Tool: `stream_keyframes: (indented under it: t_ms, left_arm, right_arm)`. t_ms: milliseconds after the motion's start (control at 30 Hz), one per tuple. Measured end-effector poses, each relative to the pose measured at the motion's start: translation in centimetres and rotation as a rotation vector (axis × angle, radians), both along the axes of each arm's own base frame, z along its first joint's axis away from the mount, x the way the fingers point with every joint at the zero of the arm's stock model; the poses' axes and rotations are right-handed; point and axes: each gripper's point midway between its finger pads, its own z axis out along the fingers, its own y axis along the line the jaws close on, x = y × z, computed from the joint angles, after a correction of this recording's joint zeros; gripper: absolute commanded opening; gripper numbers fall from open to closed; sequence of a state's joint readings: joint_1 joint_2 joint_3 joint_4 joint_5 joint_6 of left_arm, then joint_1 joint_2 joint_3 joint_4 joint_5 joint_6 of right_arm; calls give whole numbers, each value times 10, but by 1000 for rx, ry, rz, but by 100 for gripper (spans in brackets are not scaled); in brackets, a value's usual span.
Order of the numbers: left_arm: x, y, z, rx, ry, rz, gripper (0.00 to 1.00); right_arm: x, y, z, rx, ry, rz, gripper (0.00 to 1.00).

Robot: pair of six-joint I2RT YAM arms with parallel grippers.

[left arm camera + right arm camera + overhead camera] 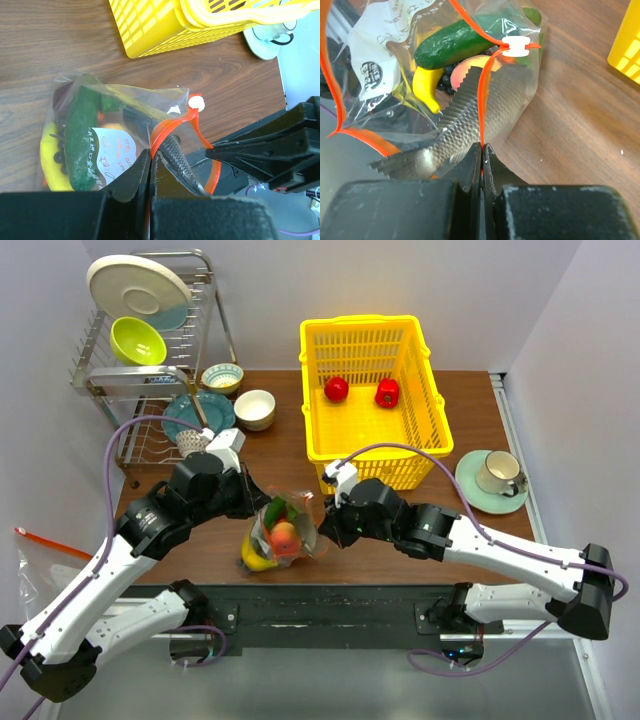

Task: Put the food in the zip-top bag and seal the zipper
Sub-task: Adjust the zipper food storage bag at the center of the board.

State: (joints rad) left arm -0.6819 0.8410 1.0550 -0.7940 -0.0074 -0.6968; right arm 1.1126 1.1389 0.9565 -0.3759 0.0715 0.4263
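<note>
Next, I let go of the zipper [482,100] with my right gripper and get the red apple [336,389] before sealing. Both my grippers hold the zipper while the apple lies in the yellow basket.
The zip-top bag [283,535] hangs between my two grippers near the table's front edge, mouth open. It holds a green cucumber [455,42], yellow banana [427,85], peach [470,67], dark grapes [60,155] and a grey-beige fish piece [470,120]. My left gripper [151,152] is shut on the red-orange zipper [172,125] near its white end piece [196,103]. My right gripper [482,146] is shut on the zipper strip [481,100] on the other side. A red apple [336,389] and red pepper [387,392] lie in the yellow basket [372,455].
A cup on a green saucer [497,475] stands right of the basket. A dish rack [150,350] with plates and bowls is at the back left, with two small bowls [255,408] beside it. Another flat clear bag [40,540] lies off the table's left.
</note>
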Motion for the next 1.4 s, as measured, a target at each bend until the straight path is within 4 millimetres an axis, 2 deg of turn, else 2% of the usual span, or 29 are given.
stream_keyframes:
  t_ms: [100, 133, 300, 367, 400, 500, 667, 767, 900, 1000, 1100, 1300, 1400]
  left_arm:
    - [-1, -2, 0, -4, 4, -11, 0]
    - [-2, -2, 0, -7, 7, -17, 0]
    - [-7, -9, -1, -22, 28, -55, 0]
    - [-9, -10, -1, -28, 33, -67, 0]
    - [-10, -10, 0, -30, 34, -70, 0]
    - [-12, -12, 4, -34, 34, -83, 0]
    - [-14, -16, 8, -46, 34, -112, 0]
    - [-16, -22, -2, -58, 53, -142, 0]
    - [-22, -30, -26, -66, 102, -183, 0]
    - [-25, -32, -31, -70, 123, -197, 0]
    - [-23, -34, -24, -80, 106, -199, 0]
    - [-12, -25, 5, -54, 37, -150, 0]
    - [-9, -19, 9, -35, 20, -118, 0]
  right_arm:
    - [-1, 0, 15, 11, -1, 4, 0]
    - [-1, 0, 26, 24, -7, 4, 0]
    - [-1, -1, 100, 167, -76, 3, 0]
    - [-2, -3, 118, 209, -98, 0, 0]
    - [-2, -3, 120, 215, -101, 0, 0]
    - [0, 0, 111, 199, -92, -1, 0]
    - [1, 4, 48, 76, -20, -6, 0]
    - [0, 2, 27, 30, 7, -10, 0]
    - [0, 6, 32, 56, 5, -7, 0]
    - [1, 9, 37, 77, -2, -7, 2]
    - [2, 10, 41, 92, -10, -6, 16]
    - [4, 9, 50, 99, -32, -12, 19]
    - [8, 6, 64, 110, -66, -25, 29]
